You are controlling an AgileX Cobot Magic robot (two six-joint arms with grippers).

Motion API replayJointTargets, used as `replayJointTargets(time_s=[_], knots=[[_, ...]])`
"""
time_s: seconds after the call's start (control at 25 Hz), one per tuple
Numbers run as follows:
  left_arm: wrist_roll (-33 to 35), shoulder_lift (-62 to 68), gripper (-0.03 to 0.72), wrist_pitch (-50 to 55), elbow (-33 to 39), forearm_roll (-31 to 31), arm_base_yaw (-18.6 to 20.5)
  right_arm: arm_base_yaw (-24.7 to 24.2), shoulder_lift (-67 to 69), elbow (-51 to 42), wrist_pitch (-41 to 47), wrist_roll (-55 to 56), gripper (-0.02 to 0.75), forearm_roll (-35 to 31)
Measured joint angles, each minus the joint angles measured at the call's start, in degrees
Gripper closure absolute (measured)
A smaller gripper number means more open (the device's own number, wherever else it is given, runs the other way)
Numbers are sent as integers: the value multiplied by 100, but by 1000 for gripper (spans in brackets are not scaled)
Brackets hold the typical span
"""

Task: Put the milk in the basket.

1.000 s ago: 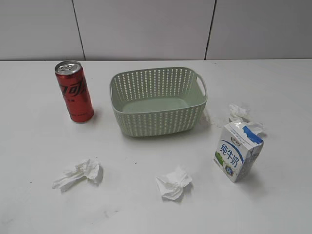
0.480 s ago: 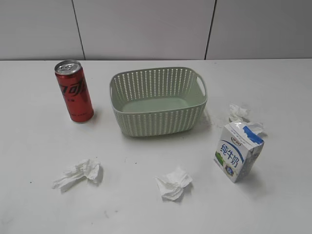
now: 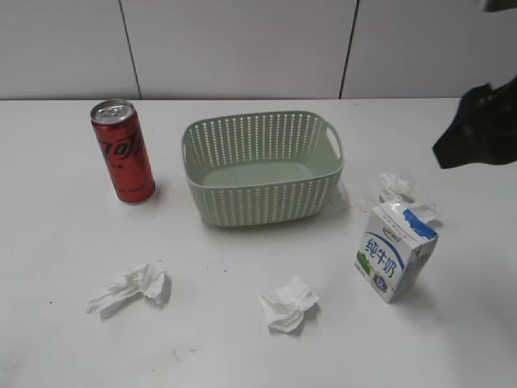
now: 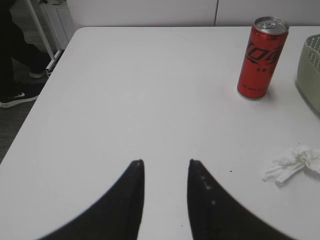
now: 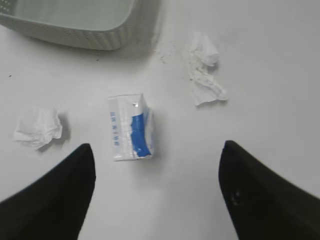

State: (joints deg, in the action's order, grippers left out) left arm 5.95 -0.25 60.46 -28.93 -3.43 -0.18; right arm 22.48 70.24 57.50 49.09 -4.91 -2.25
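The milk point(image 3: 396, 250) stands clear of the tissues, lined up with my right gripper's wide-open fingers. I should go on down until they are on both sides of it before I close them.
The milk point(image 3: 393, 254), a small white carton with a blue top and blue characters, stands on the table at the front right. It also shows from above in the right wrist view point(image 5: 129, 128). The pale green basket point(image 3: 261, 166) stands at the middle back, empty; its corner shows in the right wrist view point(image 5: 75, 22). My right gripper point(image 5: 157, 150) is open wide, high above the milk; its dark arm point(image 3: 477, 129) shows at the right edge. My left gripper point(image 4: 165, 162) is open and empty over bare table, left of the red can.
A red soda can point(image 3: 123, 151) stands left of the basket. Crumpled tissues point(image 3: 396, 188) lie at the front left point(image 3: 129, 289), front middle point(image 3: 287, 304) and behind the milk. A basket edge point(image 4: 311, 75) shows in the left wrist view.
My right arm has come into the exterior view at the upper right edge. Nothing on the table has moved.
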Motion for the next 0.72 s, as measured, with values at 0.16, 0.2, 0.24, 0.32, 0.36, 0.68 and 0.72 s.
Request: replayJointTargets(time_s=[0.16, 0.2, 0.24, 0.32, 0.36, 0.68, 0.72], knots=[[0, 0, 467, 0, 0, 0, 0, 414, 698, 255, 223, 101, 143, 70], [0, 0, 467, 0, 0, 0, 0, 434, 855, 275, 236, 107, 143, 70], [0, 0, 467, 0, 0, 0, 0, 434, 980, 288, 241, 112, 143, 70], [0, 0, 467, 0, 0, 0, 0, 434, 1271, 301, 252, 126, 143, 87], [0, 0, 467, 0, 0, 0, 0, 434, 1389, 306, 239, 146, 143, 102], [0, 0, 467, 0, 0, 0, 0, 434, 2345, 313, -4, 194, 143, 127], [0, 0, 467, 0, 0, 0, 0, 434, 2455, 313, -33, 195, 143, 127]])
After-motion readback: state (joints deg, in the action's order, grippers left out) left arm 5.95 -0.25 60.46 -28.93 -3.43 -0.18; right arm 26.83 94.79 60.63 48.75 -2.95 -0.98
